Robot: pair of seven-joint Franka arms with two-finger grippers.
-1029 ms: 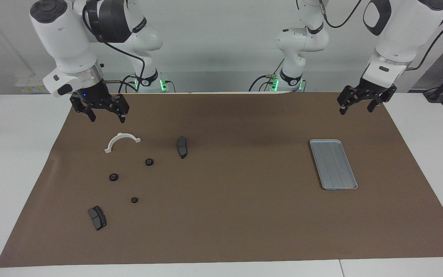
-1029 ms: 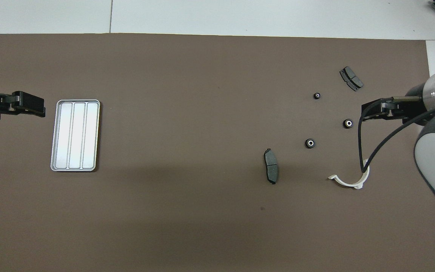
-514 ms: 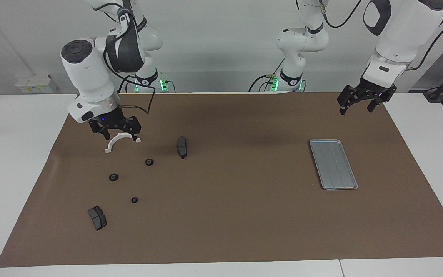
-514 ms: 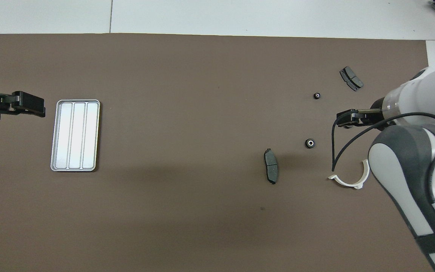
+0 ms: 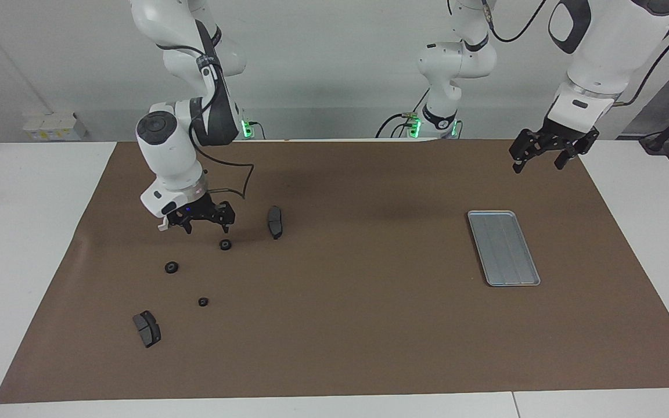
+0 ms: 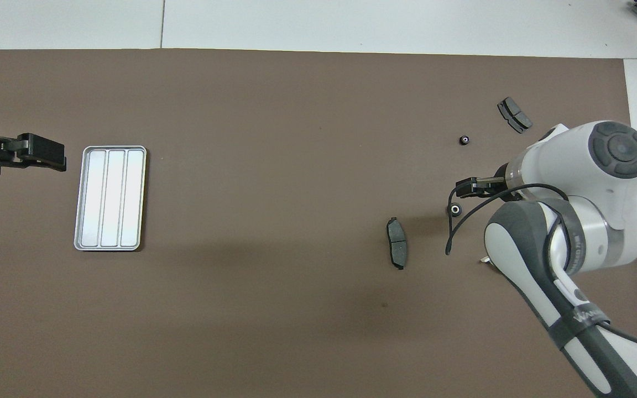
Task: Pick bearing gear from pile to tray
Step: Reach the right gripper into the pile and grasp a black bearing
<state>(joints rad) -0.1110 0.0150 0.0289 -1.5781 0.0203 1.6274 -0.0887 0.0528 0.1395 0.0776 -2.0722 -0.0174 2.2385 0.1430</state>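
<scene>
The bearing gear nearest the robots is clear of the brake pad; my right gripper should keep approaching until its open fingers straddle it.
The pile lies on the brown mat at the right arm's end. It holds three small black bearing gears, two dark brake pads and a white half-ring mostly hidden by my right hand. My right gripper hangs open and empty low over the mat, over the half-ring and close beside the gear nearest the robots. In the overhead view the right gripper covers one gear. The silver tray lies empty at the left arm's end. My left gripper waits open, raised beside the tray.
The brown mat covers most of the white table. The right arm's cable loops down near the gripper. A wide stretch of mat separates the pile from the tray.
The right arm has swung out from the mat's corner and come down over the half-ring, toward the nearest gear. The left arm has not moved, and no part has shifted.
</scene>
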